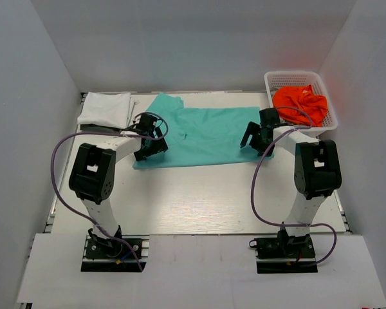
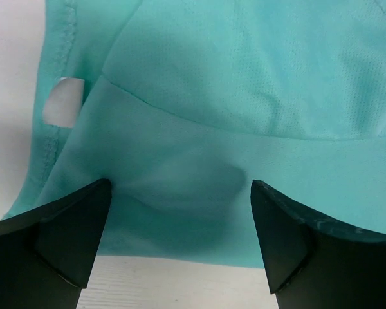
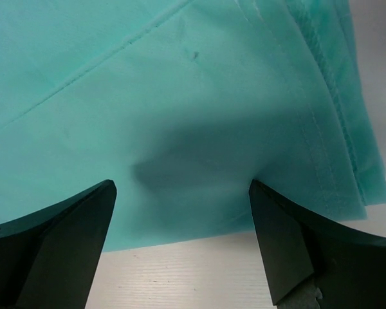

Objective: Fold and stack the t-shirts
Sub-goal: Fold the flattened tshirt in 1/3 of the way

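Observation:
I should use my left gripper and right gripper to pull the t-shirt's near edge [image 1: 153, 165] closer before I fold, because the teal t-shirt's far sleeve [image 1: 168, 102] is close to the table's far end.
The teal t-shirt [image 1: 202, 134] lies spread flat across the middle of the table. My left gripper [image 1: 149, 143] is open over its near left edge; the left wrist view shows teal cloth [image 2: 199, 129] between the spread fingers [image 2: 77, 232]. My right gripper [image 1: 257, 138] is open over its near right corner, with hemmed cloth [image 3: 180, 96] between the fingers [image 3: 283, 244]. A folded white t-shirt [image 1: 105, 109] lies at the far left. The orange t-shirt [image 1: 300, 103] is bunched in the basket. The dark t-shirt is beneath the folded white one.
A white plastic mesh basket [image 1: 272, 82] stands at the far right corner. Grey walls enclose the table on three sides. Purple cables loop from both arms. Bare white table [image 1: 199, 199] lies between the shirt and the arm bases.

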Available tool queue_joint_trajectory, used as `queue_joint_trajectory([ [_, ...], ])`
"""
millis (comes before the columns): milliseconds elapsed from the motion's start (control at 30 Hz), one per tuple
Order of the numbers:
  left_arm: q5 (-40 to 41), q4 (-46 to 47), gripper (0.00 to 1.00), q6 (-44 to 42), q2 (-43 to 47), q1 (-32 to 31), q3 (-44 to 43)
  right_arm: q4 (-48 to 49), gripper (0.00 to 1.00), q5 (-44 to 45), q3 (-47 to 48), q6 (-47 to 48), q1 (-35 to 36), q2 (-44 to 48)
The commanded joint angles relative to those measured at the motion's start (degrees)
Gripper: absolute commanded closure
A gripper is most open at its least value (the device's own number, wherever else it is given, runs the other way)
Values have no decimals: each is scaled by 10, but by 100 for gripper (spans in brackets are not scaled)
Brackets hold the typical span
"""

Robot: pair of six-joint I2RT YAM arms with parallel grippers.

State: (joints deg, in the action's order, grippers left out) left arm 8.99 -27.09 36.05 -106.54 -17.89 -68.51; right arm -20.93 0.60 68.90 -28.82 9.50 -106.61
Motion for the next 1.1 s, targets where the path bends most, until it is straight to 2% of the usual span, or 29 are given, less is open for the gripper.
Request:
queue_joint_trajectory([
  [0,3,-14,0,34,42,3,62,6,10,-9,-41,-7,2,12],
  [167,1,-34,0,67,134,-8,200,5,10,-9,-183,-29,13,102],
  [333,-23,-90,0,111,290,-8,320,-4,10,9,-330,-38,28,273],
  [433,-37,-139,0,118,357,-8,327,-34,10,7,-345,-20,31,353],
  [467,-29,-148,0,118,393,-14,321,-46,10,-26,-343,-8,32,365],
  [567,-1,-164,0,118,419,-14,278,-60,10,-83,-304,33,36,411],
  [667,46,-169,0,112,407,-14,209,-64,10,-68,-251,54,40,413],
  [767,76,-144,0,91,351,-8,132,-64,10,-33,-193,62,36,385],
  [867,67,-118,0,50,262,0,46,-75,10,-9,-117,55,34,339],
  [900,80,-123,0,44,237,0,-13,-87,10,21,-102,52,33,331],
  [1067,113,-107,0,-4,106,6,-139,-94,10,41,-40,52,32,255],
])
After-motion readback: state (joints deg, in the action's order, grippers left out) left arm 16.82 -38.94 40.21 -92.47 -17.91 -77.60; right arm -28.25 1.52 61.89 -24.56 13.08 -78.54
